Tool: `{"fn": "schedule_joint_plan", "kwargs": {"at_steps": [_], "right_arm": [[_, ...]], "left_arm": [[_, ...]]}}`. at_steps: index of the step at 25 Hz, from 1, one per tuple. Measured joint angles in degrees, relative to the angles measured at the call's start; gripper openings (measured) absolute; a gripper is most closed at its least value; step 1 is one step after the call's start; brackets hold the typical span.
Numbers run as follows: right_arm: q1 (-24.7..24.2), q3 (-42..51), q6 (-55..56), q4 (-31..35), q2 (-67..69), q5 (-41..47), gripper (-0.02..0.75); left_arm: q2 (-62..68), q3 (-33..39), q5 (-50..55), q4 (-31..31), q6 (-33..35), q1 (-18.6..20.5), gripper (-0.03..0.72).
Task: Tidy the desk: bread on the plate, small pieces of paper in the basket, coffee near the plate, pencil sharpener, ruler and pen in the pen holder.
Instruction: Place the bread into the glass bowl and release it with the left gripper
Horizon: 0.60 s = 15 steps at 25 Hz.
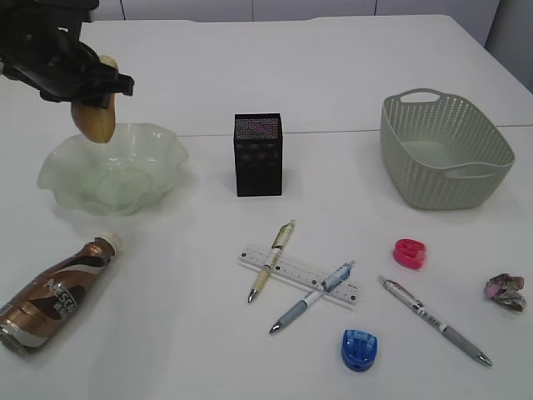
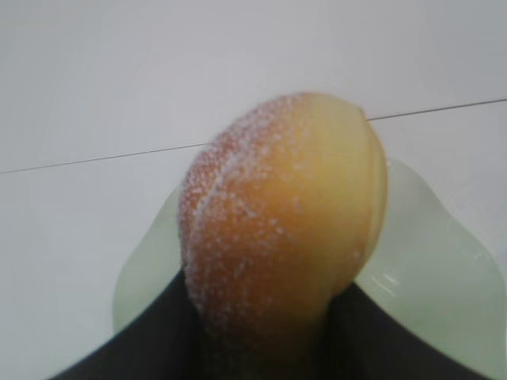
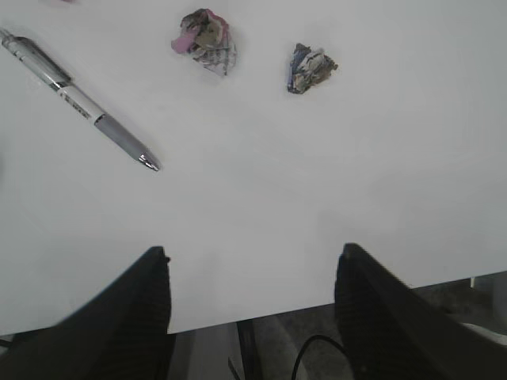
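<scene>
My left gripper keeps lowering the sugared bread (image 1: 94, 123) toward the plate's middle (image 1: 122, 185) until it rests there, because the bread hangs above the empty plate's rim.
My left gripper (image 1: 93, 83) is shut on the sugared bread (image 1: 94, 117) and holds it above the back left rim of the pale green wavy plate (image 1: 158, 142). The left wrist view shows the bread (image 2: 285, 222) close up with the plate (image 2: 444, 269) under it. The coffee bottle (image 1: 54, 293) lies at the front left. A ruler (image 1: 298, 274), three pens (image 1: 272, 259) (image 1: 311, 297) (image 1: 433, 319), a pink sharpener (image 1: 410, 253) and a blue sharpener (image 1: 360, 348) lie in front of the black pen holder (image 1: 258, 154). Paper balls (image 3: 205, 36) (image 3: 310, 67) lie ahead of my open right gripper (image 3: 253, 273).
The grey-green basket (image 1: 445, 150) stands at the back right. One paper ball (image 1: 505, 292) shows at the right edge of the exterior view. The table's front edge runs under my right gripper in the right wrist view.
</scene>
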Motion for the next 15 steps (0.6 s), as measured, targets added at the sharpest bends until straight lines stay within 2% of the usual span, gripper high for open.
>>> {"fn": "schedule_joint_plan", "kwargs": {"at_steps": [15], "right_arm": [[0.0,0.0,0.0,0.4,0.0,0.0,0.508]], "left_arm": [[5.3,-0.2,0.2,-2.1,0.0,0.0,0.254]]}}
